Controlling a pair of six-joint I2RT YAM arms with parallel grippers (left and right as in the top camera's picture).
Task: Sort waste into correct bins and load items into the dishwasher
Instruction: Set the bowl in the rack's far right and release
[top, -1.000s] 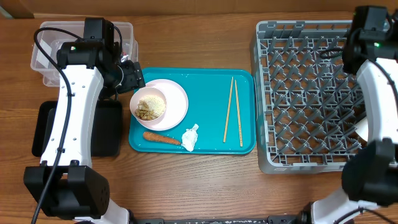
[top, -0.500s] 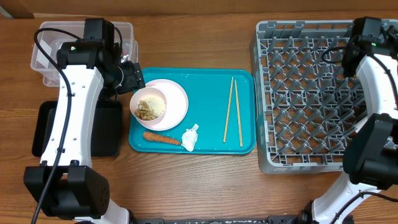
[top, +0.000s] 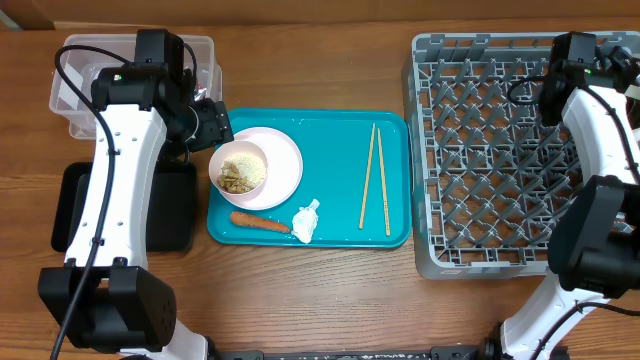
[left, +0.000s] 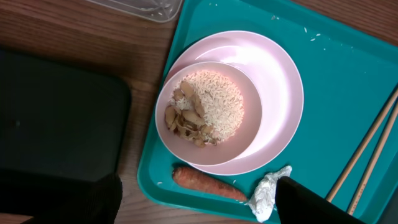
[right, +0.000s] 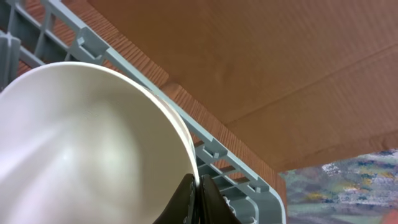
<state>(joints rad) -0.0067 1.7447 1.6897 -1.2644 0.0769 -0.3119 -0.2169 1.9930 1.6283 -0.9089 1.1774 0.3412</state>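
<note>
The robot's right gripper should pull the white bowl back inward and put it onto the open pegs (top: 556, 140), since the bowl is hanging against the grey dish rack's far rim (right: 163, 98).
My left gripper (left: 199, 208) hangs open above the teal tray's left side, and nothing is between its fingers (left: 329, 202). Below it lie an orange carrot (left: 208, 185) and a white tissue wad (left: 267, 196). Just beyond them a pink bowl (left: 208, 115) of rice scraps sits on the pink-white plate (left: 277, 81). Two chopsticks (top: 375, 178) lie on the tray's right half. Over the far right corner of the grey dish rack (top: 490, 150), my right gripper (right: 199, 193) is shut on the rim of a white bowl (right: 87, 143).
The clear tub (top: 75, 85) stands at the back left, partly under my left arm. The black tray (top: 70, 205) lies in front of it, left of the teal tray (top: 335, 135). The rack's upright pegs fill its floor.
My right arm has come down over the rack's far right corner. The left arm and the things on the tray have not moved.
</note>
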